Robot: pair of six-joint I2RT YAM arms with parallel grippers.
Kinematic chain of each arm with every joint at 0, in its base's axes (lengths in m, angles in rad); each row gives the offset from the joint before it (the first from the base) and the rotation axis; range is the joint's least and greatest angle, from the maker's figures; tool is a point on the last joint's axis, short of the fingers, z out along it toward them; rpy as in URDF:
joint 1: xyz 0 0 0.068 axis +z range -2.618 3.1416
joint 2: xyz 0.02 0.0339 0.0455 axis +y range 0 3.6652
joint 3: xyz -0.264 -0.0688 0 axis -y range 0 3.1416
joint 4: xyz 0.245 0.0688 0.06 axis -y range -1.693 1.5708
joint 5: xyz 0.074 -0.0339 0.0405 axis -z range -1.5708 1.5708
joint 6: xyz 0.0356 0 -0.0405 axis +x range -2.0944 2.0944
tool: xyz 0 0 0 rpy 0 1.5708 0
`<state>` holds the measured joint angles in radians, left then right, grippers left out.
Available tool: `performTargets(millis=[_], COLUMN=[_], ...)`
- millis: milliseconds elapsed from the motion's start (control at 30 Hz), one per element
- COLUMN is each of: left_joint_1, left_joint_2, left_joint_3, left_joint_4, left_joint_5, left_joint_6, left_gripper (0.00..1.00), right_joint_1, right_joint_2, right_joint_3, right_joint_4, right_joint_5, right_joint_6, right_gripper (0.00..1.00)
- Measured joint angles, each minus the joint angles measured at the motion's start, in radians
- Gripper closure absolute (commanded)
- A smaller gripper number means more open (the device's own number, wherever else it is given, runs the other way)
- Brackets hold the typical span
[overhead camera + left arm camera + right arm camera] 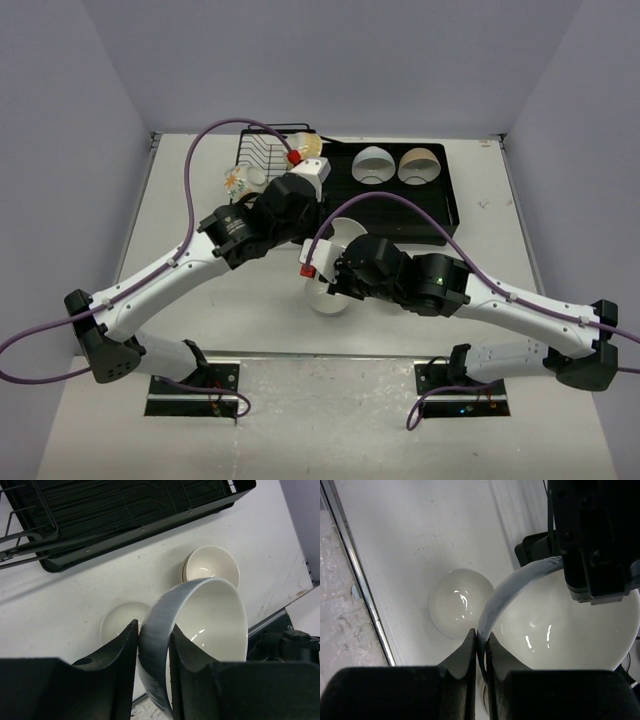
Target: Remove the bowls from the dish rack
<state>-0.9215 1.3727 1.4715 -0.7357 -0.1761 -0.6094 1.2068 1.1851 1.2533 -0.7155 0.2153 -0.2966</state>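
I should open my right gripper and move it away first, because both grippers are on the tilted bowl's rim (496, 603). My left gripper will then set that bowl inside the lower bowl (327, 299).
A glossy white bowl (347, 232) hangs on its side above the table in front of the dish rack (440, 215), held by my right arm. My left gripper (154, 627) is shut on its rim, with the wall of the bowl (210, 615) pinched between the two fingers. On the opposite edge of this bowl (570, 630), my right gripper (480, 635) is shut tight. Two more bowls, one white (375, 165) and one cream (420, 165), stand on edge in the rack's tray. A yellow patterned bowl (310, 148) sits in the wire basket (265, 150).
A white bowl (330, 300) rests on the table under the held one, also seen as the white bowl (457, 602). Cream bowls (210, 567) are stacked nearby. A flowered bowl (238, 181) lies in the rack's wire basket. The table's metal front edge (365, 605) is close.
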Motion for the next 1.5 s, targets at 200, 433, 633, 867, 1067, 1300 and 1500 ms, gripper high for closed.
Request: performTargets(millis=[200,433,633,867,1067,1300,1500], left_joint_1=[0.000,-0.002,-0.005,-0.005,0.001,0.010,0.008], left_joint_2=[0.004,0.019,-0.003,-0.022,-0.023,-0.027,-0.039], left_joint_3=[-0.012,-0.034,-0.133,-0.206,-0.266,-0.327,-0.391], left_joint_4=[-0.002,0.012,0.110,0.159,0.164,0.166,0.187], left_joint_5=[-0.008,-0.035,-0.053,-0.082,-0.133,-0.152,-0.149], left_joint_6=[0.027,0.038,0.038,0.038,0.009,-0.011,-0.028], left_gripper=[1.00,1.00,1.00,1.00,1.00,1.00,1.00], right_joint_1=[0.003,0.004,0.004,0.011,0.010,0.012,0.002], right_joint_2=[0.018,0.021,0.024,0.053,0.058,0.050,-0.075], right_joint_3=[0.006,0.006,-0.001,-0.018,-0.039,-0.068,-0.108], right_joint_4=[-0.004,-0.010,-0.002,0.024,0.074,0.096,0.133], right_joint_5=[0.004,0.019,0.023,0.031,0.077,0.087,0.089], right_joint_6=[0.000,-0.001,-0.001,-0.009,-0.016,-0.021,0.018], right_gripper=[1.00,1.00,1.00,0.84,0.62,0.56,0.42])
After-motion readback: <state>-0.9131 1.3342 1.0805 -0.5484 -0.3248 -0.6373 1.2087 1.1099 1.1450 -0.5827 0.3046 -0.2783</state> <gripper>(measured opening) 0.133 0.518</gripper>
